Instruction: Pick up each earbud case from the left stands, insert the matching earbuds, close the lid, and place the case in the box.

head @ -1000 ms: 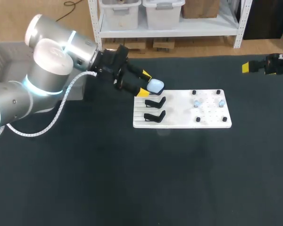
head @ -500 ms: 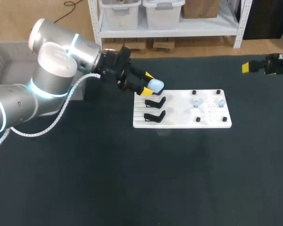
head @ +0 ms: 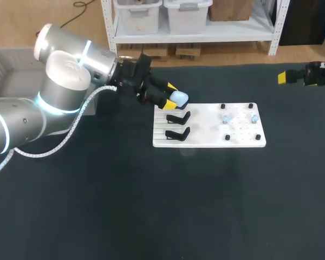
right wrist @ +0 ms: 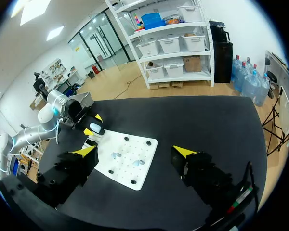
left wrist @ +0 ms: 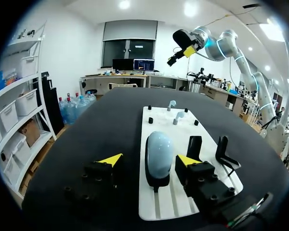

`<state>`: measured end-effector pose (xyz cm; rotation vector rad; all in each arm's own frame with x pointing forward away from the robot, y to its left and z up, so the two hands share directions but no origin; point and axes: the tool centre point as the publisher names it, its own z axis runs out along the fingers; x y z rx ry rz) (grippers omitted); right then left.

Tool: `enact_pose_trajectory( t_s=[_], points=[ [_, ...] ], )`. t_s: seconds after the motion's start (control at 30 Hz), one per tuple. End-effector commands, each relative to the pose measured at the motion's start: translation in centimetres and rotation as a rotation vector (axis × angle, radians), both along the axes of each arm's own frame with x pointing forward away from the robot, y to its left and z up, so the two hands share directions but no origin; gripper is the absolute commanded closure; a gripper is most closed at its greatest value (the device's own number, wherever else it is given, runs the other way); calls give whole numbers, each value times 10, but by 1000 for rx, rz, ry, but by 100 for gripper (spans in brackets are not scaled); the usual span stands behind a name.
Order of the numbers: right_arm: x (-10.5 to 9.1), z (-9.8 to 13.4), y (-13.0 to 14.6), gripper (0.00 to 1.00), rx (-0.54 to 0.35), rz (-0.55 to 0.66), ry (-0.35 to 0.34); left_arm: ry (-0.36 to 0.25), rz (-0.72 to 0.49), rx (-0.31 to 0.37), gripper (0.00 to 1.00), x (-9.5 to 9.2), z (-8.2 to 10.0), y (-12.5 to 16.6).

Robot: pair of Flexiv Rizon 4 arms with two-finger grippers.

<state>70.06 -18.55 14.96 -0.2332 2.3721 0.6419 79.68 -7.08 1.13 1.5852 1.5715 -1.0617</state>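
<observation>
The pale blue earbud case (head: 179, 98) will come off its stand right away when I lift it, because the empty black stands (head: 179, 118) are open cradles.
A pale blue earbud case (left wrist: 159, 153) sits closed on the first black stand at the left end of the white board (head: 206, 140). My left gripper (left wrist: 149, 160) straddles it, open: one finger is close to the case's side, and the other stands off with a clear gap. In the head view, the left gripper (head: 166, 96) is at the board's far left corner, next to the case (head: 179, 98). Two empty stands (head: 177, 116) follow in the row. Two small earbuds (head: 226, 119) stand on pegs at the board's right end. My right gripper (head: 284, 77) hovers open at the table's far right, holding nothing.
A grey box (head: 11, 76) sits off the table's left end, behind my left arm. Small black pegs (head: 222, 106) dot the board's right half. Dark tabletop (head: 162, 206) stretches in front of the board.
My left gripper's fingers have drawn closer together around the case. The left arm has shifted slightly. The right arm has not moved.
</observation>
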Motion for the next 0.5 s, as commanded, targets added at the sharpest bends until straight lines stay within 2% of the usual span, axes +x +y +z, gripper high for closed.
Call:
enact_pose_trajectory(
  t_s=[0.03, 0.17, 0.5],
  points=[
    [0, 0, 0, 0, 0, 0, 0, -10, 5, -4, 36, 0, -2, -1],
    [0, 0, 0, 0, 0, 0, 0, -32, 2, -5, 38, 0, -3, -2],
    [0, 0, 0, 0, 0, 0, 0, -42, 1, -11, 44, -2, -3, -4]
  ],
)
